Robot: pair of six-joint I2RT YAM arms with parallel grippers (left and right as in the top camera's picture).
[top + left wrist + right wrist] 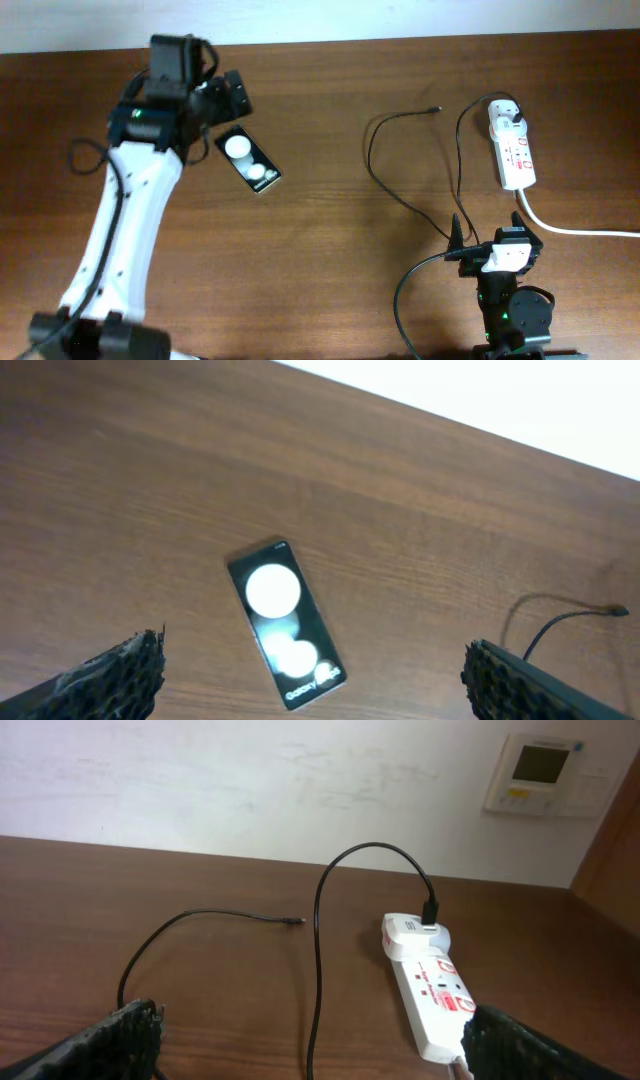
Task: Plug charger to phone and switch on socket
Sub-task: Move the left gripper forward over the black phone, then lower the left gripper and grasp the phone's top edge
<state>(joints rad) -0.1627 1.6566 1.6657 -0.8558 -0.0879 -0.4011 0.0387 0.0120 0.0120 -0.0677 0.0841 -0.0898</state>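
I should turn my left gripper in line with the black phone (248, 160) and grip its far end (235, 140) across the width, because the phone lies at a slant to my left gripper's open fingers.
The black phone (250, 162) lies flat on the table at the left, two white round spots on it; it also shows in the left wrist view (286, 623). My left gripper (226, 103) hovers open well above and behind it, empty, fingers wide apart (312, 678). The white socket strip (513, 147) lies at the right, with the white adapter (505, 112) plugged in at its far end. The thin black charger cable (400, 195) loops across the table; its plug tip (436, 109) lies loose. My right gripper (487, 232) is open and empty near the front, short of the socket (432, 992).
The thick white cord (580, 230) runs from the socket to the right edge. A wall panel (541, 773) hangs on the wall behind the table. The charger cable (318, 950) runs below my right fingers.
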